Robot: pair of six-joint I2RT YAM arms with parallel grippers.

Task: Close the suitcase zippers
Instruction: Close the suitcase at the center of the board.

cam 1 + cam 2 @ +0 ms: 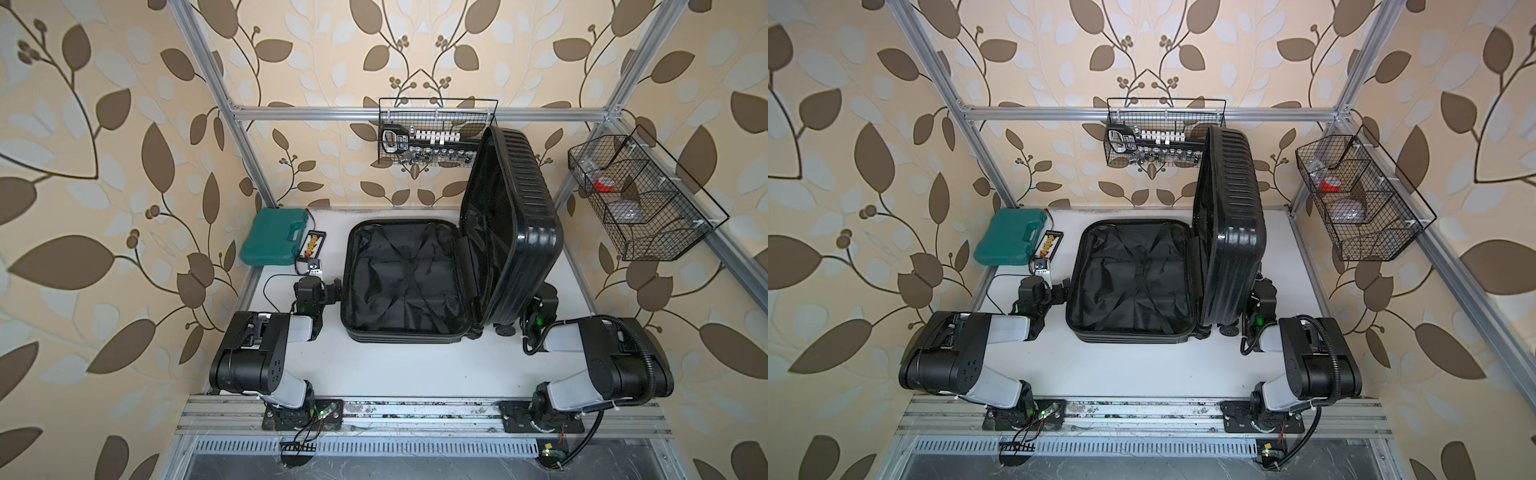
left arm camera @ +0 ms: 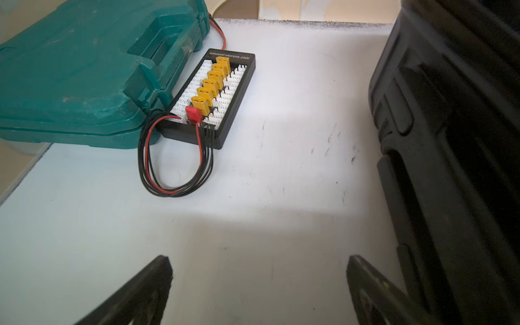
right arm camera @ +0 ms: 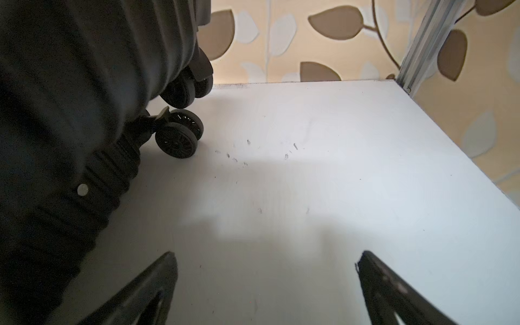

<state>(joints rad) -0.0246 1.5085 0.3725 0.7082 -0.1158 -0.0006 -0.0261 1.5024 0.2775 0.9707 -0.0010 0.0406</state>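
Note:
I expect the open suitcase (image 1: 409,280) to fold shut like a book when I swing one half over, because the lid and base meet along a shared edge (image 1: 468,278).
The black ribbed suitcase (image 1: 523,224) lies open on the white table (image 1: 415,365) in both top views. Its fabric-lined base (image 1: 1133,278) lies flat and its lid (image 1: 1233,224) stands upright on the right. The zippers run as a thin black track round the base rim (image 1: 348,266); I cannot make out any pull tabs. My left gripper (image 1: 318,279) is open just left of the base, with only bare table between its fingers (image 2: 259,263). My right gripper (image 3: 268,256) is open behind the lid near the caster wheels (image 3: 177,140), and is largely hidden in both top views.
A teal tool case (image 1: 272,237) and a black charging board (image 2: 216,92) with looped wires sit at the back left, close ahead of my left gripper. Wire baskets hang on the back rail (image 1: 432,137) and the right rail (image 1: 640,199). Aluminium frame posts bound the table.

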